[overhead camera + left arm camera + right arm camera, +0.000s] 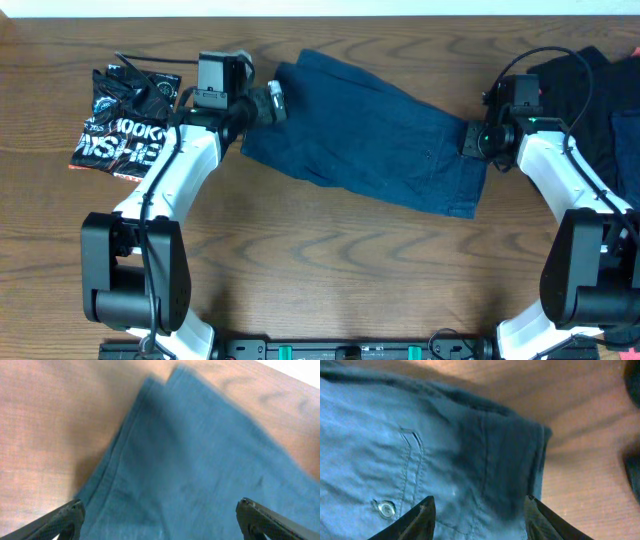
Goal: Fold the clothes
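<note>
The shorts lie at a slant, with their leg hems [297, 76] farther outward than the waistband. My right gripper should take the waistband corner [532, 435] and help straighten the shorts before folding.
Blue shorts [370, 135] lie spread across the table's far middle, folded once lengthwise. My left gripper [274, 103] is open over the shorts' left end, the leg hems [165, 435] filling its wrist view between the wide-apart fingertips [160, 515]. My right gripper [472, 138] is open at the shorts' right end, its fingers [480, 512] straddling the waistband corner [510, 455] near a button [385, 508]. Neither gripper holds cloth.
A black printed garment [125, 125] lies folded at the far left. A dark pile of clothes [590, 90] with a blue piece [627, 140] sits at the far right. Bare wood table [350, 270] lies in front.
</note>
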Tool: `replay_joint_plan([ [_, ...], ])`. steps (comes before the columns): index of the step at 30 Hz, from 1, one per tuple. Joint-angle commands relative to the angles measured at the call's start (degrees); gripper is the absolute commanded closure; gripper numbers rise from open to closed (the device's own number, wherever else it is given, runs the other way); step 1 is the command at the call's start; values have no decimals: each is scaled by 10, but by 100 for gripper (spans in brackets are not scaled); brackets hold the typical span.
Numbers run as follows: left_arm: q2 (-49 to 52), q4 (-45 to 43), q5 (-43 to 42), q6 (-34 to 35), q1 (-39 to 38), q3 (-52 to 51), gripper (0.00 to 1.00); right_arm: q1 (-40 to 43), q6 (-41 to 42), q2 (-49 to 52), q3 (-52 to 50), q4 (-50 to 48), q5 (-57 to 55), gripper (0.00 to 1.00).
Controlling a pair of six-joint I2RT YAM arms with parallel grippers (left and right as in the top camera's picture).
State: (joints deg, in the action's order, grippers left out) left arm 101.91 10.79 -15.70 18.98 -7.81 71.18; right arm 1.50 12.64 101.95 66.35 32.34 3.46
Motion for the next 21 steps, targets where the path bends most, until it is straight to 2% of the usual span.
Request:
replay_joint_plan([
  [1, 26, -29, 3, -11, -3, 4, 2, -12, 21, 18, 2, 13, -4, 46],
  [6, 63, -56, -17, -11, -22, 4, 2, -35, 19, 63, 2, 25, 15, 46],
  [12, 113, -29, -17, -12, -52, 4, 1, -44, 22, 97, 2, 75, -14, 60],
  [16, 127, 47, -17, -11, -60, 4, 7, -38, 54, 94, 2, 133, -113, 59],
  [18, 127, 111, -26, -11, -64, 4, 7, -31, 61, 93, 2, 155, -161, 57],
  [21, 127, 198, -80, -4, -69, 4, 10, -19, 60, 93, 2, 156, -200, 54],
])
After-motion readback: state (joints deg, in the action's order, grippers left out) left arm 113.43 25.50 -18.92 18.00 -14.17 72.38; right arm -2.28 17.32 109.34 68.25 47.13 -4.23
